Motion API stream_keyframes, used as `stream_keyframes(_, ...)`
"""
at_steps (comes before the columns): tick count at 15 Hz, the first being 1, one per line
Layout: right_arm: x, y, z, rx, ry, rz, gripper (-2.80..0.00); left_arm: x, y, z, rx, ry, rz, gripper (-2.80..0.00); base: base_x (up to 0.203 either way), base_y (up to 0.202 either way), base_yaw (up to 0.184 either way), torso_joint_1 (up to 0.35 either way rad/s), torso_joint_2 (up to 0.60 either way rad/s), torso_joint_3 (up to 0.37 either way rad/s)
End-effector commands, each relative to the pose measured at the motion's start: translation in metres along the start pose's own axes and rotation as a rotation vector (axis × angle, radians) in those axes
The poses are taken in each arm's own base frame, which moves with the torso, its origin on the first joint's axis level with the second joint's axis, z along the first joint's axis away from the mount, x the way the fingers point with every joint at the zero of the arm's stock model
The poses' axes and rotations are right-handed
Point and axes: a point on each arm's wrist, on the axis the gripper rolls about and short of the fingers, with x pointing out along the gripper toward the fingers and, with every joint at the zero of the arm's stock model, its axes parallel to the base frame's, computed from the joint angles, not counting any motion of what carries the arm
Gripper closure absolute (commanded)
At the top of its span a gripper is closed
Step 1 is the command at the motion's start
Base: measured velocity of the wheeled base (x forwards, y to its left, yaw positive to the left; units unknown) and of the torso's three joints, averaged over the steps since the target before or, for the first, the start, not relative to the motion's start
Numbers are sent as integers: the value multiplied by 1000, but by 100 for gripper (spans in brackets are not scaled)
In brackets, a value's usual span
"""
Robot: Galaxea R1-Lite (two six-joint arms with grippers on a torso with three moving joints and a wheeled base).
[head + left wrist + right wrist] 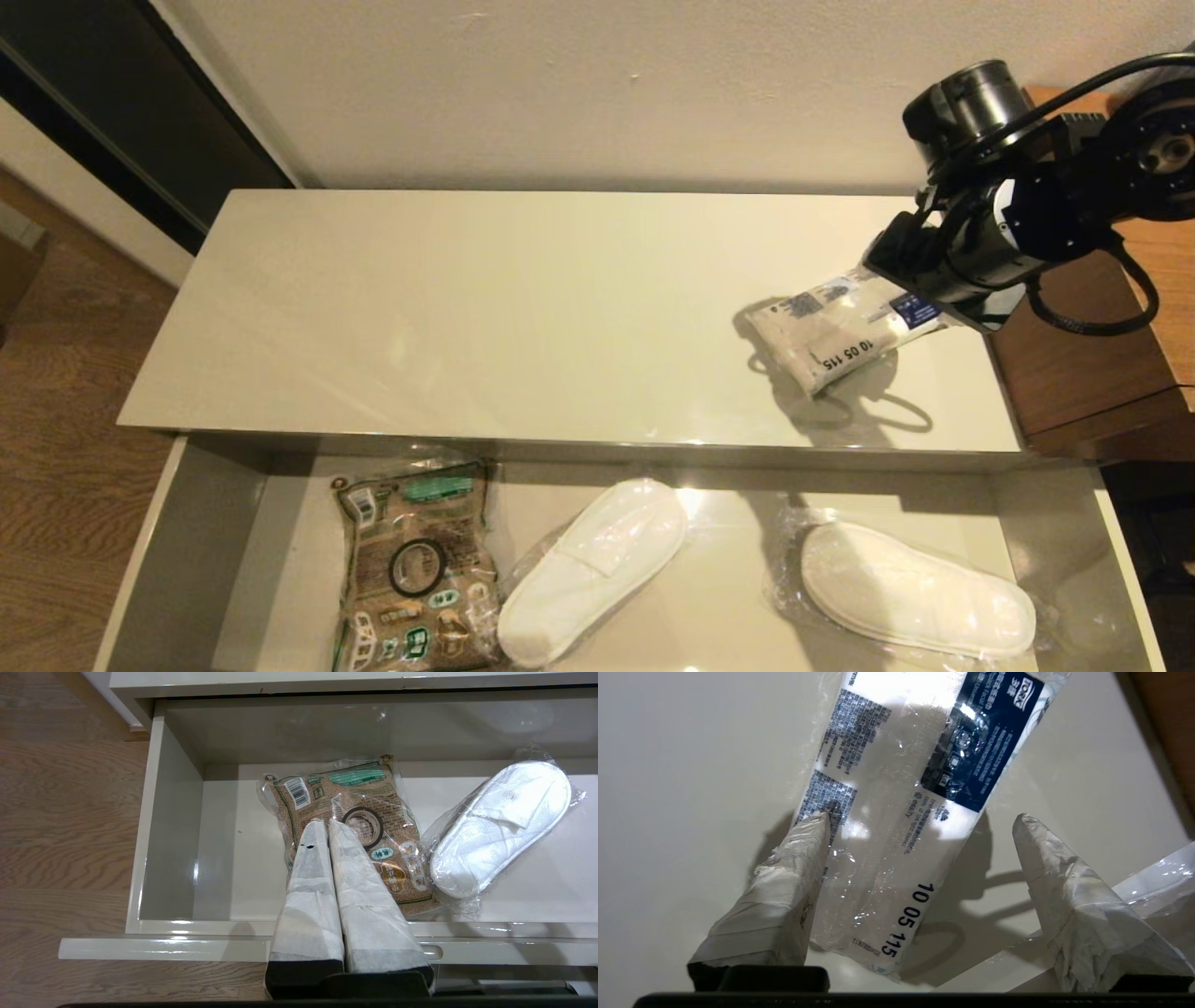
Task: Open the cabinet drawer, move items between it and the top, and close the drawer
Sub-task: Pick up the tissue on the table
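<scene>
I expect the white packet [848, 325] to squeeze narrow between the fingers when I lift it, because the slack film [866, 890] is creased along its side.
The white packet with blue print [831, 327] [901, 812] lies flat on the glossy cream top [513, 308] near its right end. My right gripper [910, 294] [921, 819] hangs open over the packet's right end; one finger hovers above the packet's edge, the other stands apart from it. The drawer [187, 541] is pulled out. In it lie a black tape roll [417, 567] [363, 827] and two plastic-wrapped white slippers [593, 569] [915, 590]. My left gripper [327, 823] is shut and empty above the drawer's front, out of the head view.
The tape roll sits on a brown printed bag [448, 532] [322, 793] at the drawer's left. A taller brown wooden unit [1092, 373] stands against the top's right end. Wood floor lies to the left.
</scene>
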Motion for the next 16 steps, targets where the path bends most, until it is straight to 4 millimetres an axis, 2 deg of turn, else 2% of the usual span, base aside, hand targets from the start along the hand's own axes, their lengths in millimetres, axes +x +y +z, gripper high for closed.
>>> stream_keyframes(1,9,-1,-1,19,5,-23,-280,0,0,0,0,1,-2,0,0,0,0,0,0,0)
stream_keyframes(9,30,3,-7,41,103,70,-280,0,0,0,0,1,0,0,0,0,0,0,0,0)
stream_keyframes(12,48,3,-15,29,132,45,-280,0,0,0,0,1,0,0,0,0,0,0,0,0)
stream_keyframes(16,63,8,-17,36,161,112,-280,0,0,0,0,2,0,0,0,0,0,0,0,0)
